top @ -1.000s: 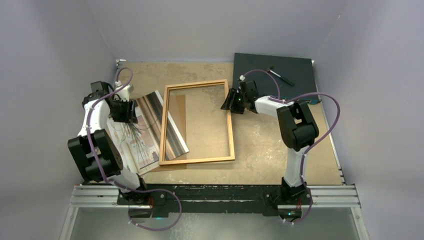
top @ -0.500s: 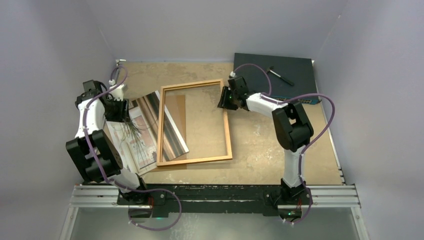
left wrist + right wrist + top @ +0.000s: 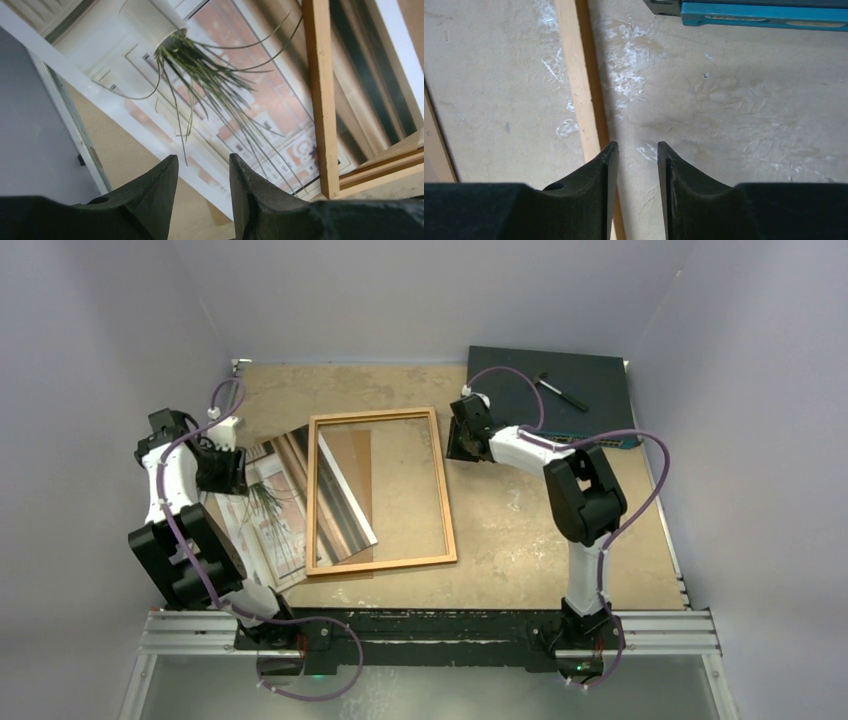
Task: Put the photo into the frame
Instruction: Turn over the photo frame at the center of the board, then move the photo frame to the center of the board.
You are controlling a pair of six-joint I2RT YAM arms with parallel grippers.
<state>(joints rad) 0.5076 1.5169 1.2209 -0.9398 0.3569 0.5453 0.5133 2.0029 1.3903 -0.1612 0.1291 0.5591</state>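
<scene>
The frame is lying across the photo (image 3: 312, 495), so the robot's right gripper should grip the frame's side (image 3: 443, 485) farthest from the photo and move the frame out of the way first.
The orange-brown frame (image 3: 380, 564) lies flat at the table's middle. The striped photo (image 3: 345, 512) lies slanted under the frame's left rail, part inside the opening and part outside to the left. In the left wrist view the photo (image 3: 370, 85) shows right of the frame rail (image 3: 320, 100). My left gripper (image 3: 228, 472) is open and empty, over the left edge of a plant print (image 3: 225, 85); its opening (image 3: 202, 161) holds nothing. My right gripper (image 3: 452, 448) is open beside the frame's right rail (image 3: 581, 100), which runs under its left finger (image 3: 606, 160). Bare table shows between its fingers.
A plain brown backing board (image 3: 357, 455) lies inside the frame's opening. A print of a hanging plant (image 3: 262, 515) lies left of the photo. A dark flat box (image 3: 590, 375) with a hammer (image 3: 560, 392) sits at the back right; its blue edge (image 3: 764, 10) is near my right gripper.
The frame slid left, further over the photo. My right gripper moved left and farther back with it. My left gripper drew back to the left.
</scene>
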